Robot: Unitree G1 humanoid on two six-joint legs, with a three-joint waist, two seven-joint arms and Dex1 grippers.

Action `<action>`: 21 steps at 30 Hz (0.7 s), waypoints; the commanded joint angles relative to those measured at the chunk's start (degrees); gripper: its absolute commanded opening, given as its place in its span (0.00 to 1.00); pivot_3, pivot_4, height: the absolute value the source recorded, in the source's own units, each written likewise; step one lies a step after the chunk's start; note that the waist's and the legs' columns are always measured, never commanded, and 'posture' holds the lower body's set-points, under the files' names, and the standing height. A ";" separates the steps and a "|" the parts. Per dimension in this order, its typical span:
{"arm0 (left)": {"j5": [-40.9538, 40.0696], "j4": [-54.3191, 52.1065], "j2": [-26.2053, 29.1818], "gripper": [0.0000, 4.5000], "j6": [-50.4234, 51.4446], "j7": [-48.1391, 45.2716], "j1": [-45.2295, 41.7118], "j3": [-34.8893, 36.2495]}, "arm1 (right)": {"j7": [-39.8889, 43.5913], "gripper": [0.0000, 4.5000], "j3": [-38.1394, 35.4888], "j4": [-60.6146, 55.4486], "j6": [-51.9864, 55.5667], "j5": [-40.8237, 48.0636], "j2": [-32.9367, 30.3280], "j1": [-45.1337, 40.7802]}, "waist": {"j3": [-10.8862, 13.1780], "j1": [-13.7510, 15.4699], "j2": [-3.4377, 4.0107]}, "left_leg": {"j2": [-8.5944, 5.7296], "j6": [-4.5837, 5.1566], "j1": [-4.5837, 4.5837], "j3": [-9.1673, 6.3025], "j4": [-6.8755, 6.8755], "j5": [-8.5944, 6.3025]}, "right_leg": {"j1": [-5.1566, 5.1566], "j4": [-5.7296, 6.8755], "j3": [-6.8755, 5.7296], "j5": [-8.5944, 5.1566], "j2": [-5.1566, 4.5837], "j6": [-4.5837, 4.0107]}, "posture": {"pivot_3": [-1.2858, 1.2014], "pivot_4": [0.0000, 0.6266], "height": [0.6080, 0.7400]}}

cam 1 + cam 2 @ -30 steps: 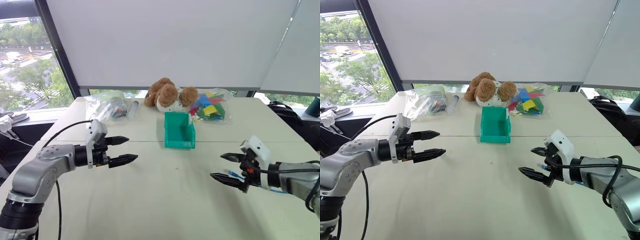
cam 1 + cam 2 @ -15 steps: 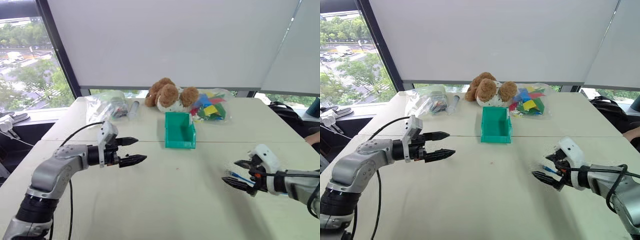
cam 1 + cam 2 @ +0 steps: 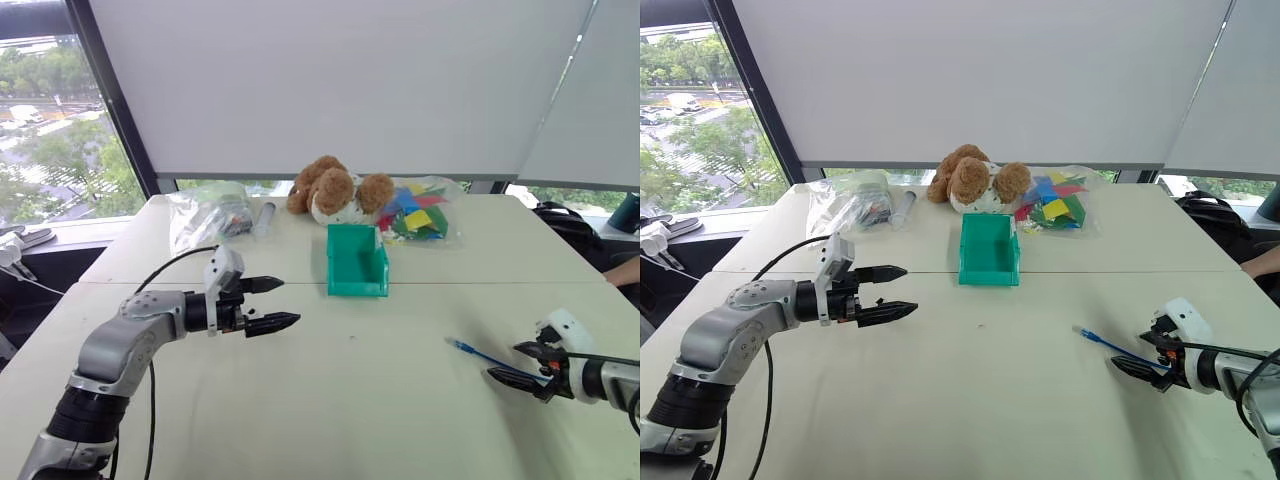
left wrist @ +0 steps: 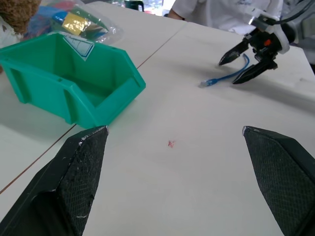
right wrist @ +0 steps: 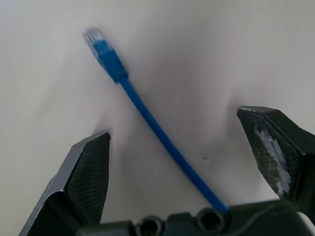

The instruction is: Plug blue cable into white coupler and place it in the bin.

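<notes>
I expect the loose end of the blue cable (image 3: 490, 358) to stand up in an arc when I lift it, because the cable runs smooth and nearly straight (image 5: 158, 132) behind its plug.
The blue cable (image 3: 478, 353) lies flat on the table at the right, its plug end pointing toward the middle. My right gripper (image 3: 508, 362) sits low over the cable, behind the plug, open, with the cable (image 5: 147, 118) running between its two fingers (image 5: 88, 177) and touching neither. The teal-green bin (image 3: 358, 262) stands empty at the table's centre, towards the back. My left gripper (image 3: 288, 302) hovers open and empty to the left of the bin, pointing right. In the left wrist view the bin (image 4: 69, 78), the cable (image 4: 226, 77) and the right gripper (image 4: 227, 73) all show. The white coupler is out of view.
A brown teddy bear (image 3: 335, 188) lies behind the bin, with a clear bag of coloured pieces (image 3: 418, 210) to its right. A second clear bag (image 3: 210, 208) and a grey tube (image 3: 267, 215) lie to its left. A person's hand (image 3: 625, 270) is at the far right edge.
My right gripper has moved right and down to the table, still open, leaving more of the cable's plug end bare. The left gripper has drifted slightly to the right.
</notes>
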 commanded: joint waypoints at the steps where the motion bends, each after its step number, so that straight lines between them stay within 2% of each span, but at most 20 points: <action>1: 0.08 -1.60 0.19 1.00 -0.79 0.33 -0.46 1.14 | 1.56 0.99 1.25 3.32 -1.82 -1.06 0.85 -3.35 | 0.00 -0.12 0.00 | 0.00 0.00 0.00 0.00 0.00 0.00 | 0.01 0.00 0.00 0.00 0.00 0.00 | 0.52 0.24 1.00; 4: 0.10 -2.08 0.46 1.00 -0.89 0.66 0.01 1.45 | 2.98 0.99 2.82 6.38 -2.07 -1.81 1.70 -5.27 | -0.01 -0.22 -0.01 | 0.01 0.00 0.02 0.00 0.00 0.00 | 0.02 0.01 0.00 0.00 0.01 0.00 | 0.52 0.24 1.00; 7: 0.07 -2.54 0.73 1.00 -0.76 1.00 0.15 1.75 | 4.34 0.80 4.43 8.17 -2.39 -2.97 1.95 -6.28 | -0.02 -0.32 -0.03 | 0.02 0.00 0.04 -0.01 0.01 0.00 | 0.05 0.01 0.00 0.00 0.02 0.00 | 0.52 0.24 1.00; 14: -0.12 -2.73 1.36 1.00 -0.62 1.30 0.02 2.36 | 7.66 0.00 7.36 4.04 -4.88 -5.50 0.80 -4.89 | -0.06 -0.30 -0.10 | 0.02 0.00 0.07 -0.03 0.01 0.00 | 0.08 0.02 0.00 0.00 0.02 0.01 | 0.52 0.24 1.00; 17: -0.24 -2.50 1.40 1.00 -0.63 1.32 -0.29 2.36 | 8.56 0.00 8.04 -1.63 -4.79 -5.51 0.48 -4.24 | -0.09 -0.29 -0.14 | 0.03 0.00 0.08 -0.04 0.01 0.00 | 0.09 0.02 0.00 0.00 0.02 0.01 | 0.52 0.24 1.00; 21: -0.05 -1.47 1.14 1.00 -0.85 0.78 -1.33 1.72 | 9.69 0.00 10.00 -13.16 0.12 -2.85 1.89 -8.25 | -0.07 -0.87 -0.11 | 0.04 0.00 0.07 -0.05 0.01 0.00 | 0.05 0.05 0.00 0.00 0.03 0.01 | 0.52 0.24 1.00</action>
